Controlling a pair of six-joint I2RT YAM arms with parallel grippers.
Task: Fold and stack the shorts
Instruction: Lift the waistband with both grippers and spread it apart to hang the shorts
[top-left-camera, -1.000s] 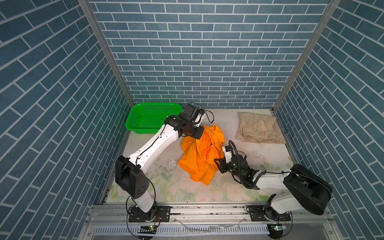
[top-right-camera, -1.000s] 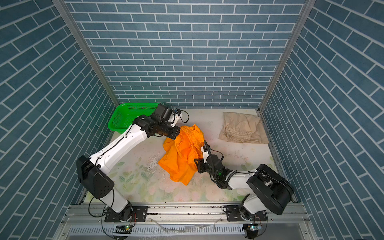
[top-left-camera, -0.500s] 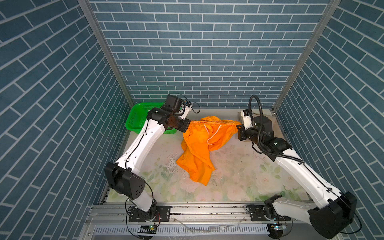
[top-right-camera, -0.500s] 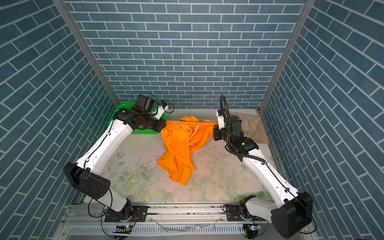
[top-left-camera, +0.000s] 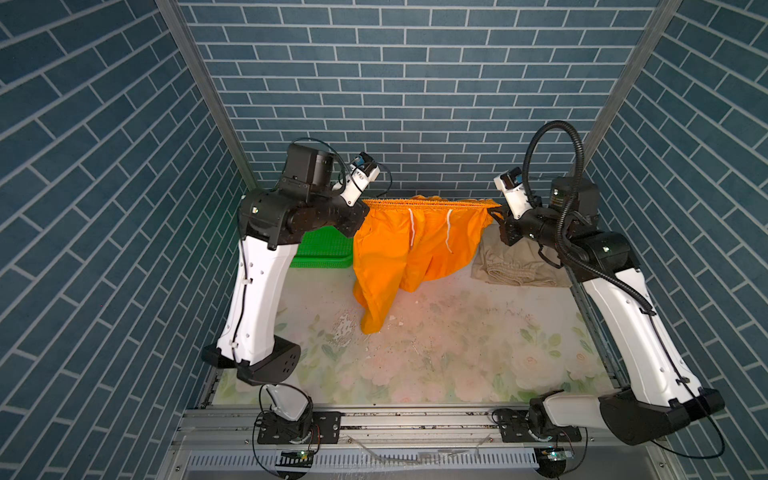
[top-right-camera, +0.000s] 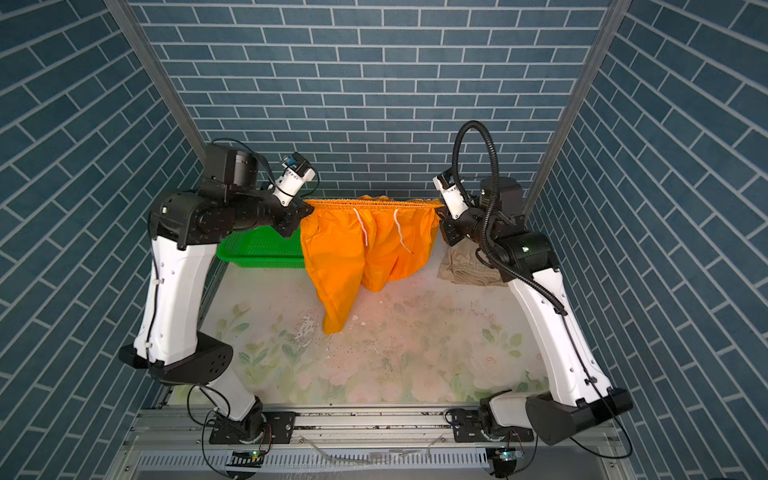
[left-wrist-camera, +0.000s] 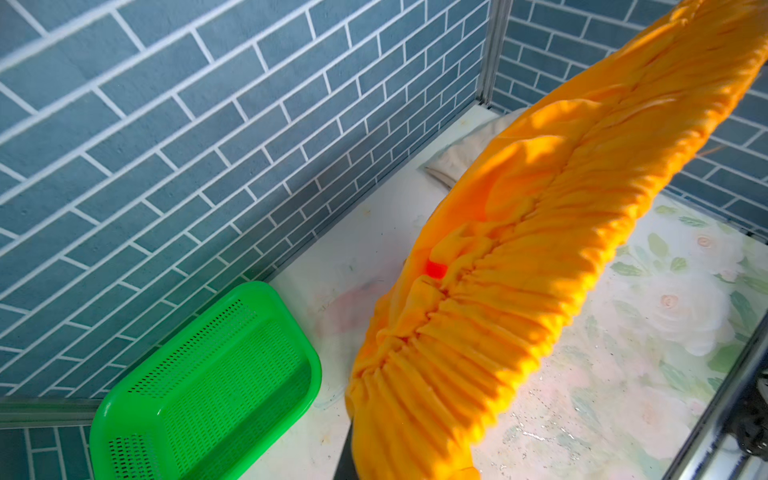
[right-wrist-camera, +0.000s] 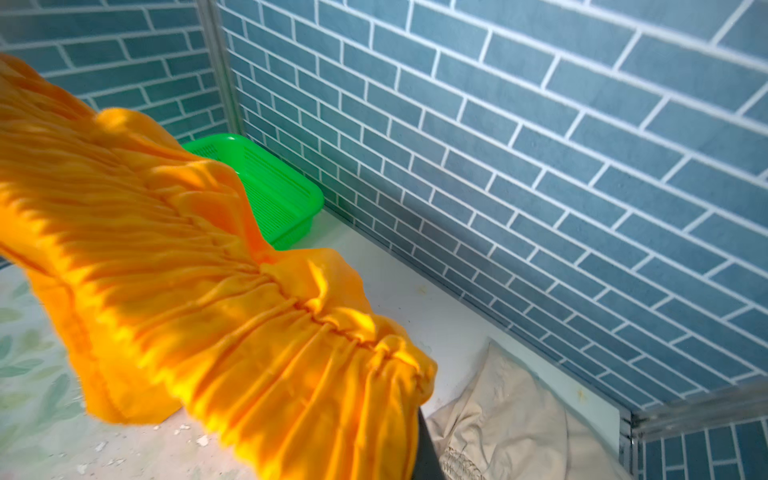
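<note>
The legs of the orange shorts (top-left-camera: 385, 292) hang unevenly below the shorts' taut waistband, so the robot's grippers should lay the shorts flat along the floral mat (top-left-camera: 432, 332) before they fold them.
The orange shorts (top-left-camera: 415, 245) (top-right-camera: 361, 249) hang in the air at the back. Their gathered waistband is stretched taut between my two grippers, two white drawstrings dangle in front, and one leg hangs lower toward the mat. My left gripper (top-left-camera: 360, 206) (top-right-camera: 304, 209) is shut on the waistband's left end. My right gripper (top-left-camera: 496, 212) (top-right-camera: 440, 216) is shut on its right end. In both wrist views the pleated orange cloth (left-wrist-camera: 519, 291) (right-wrist-camera: 208, 291) covers the jaws. The beige shorts (top-left-camera: 515, 266) (top-right-camera: 465, 266) (right-wrist-camera: 498, 419) lie crumpled at the back right, under the right arm.
A green perforated basket (top-left-camera: 320, 253) (top-right-camera: 257, 249) (left-wrist-camera: 199, 374) (right-wrist-camera: 274, 187) stands at the back left corner, partly behind the left arm. Blue brick walls close in three sides. The floral mat (top-left-camera: 436, 353) has white flecks near its middle.
The right gripper closed on the shorts at the waistband's right end. Both arms then rose and spread apart, lifting the orange shorts off the mat and pulling the waistband taut.
</note>
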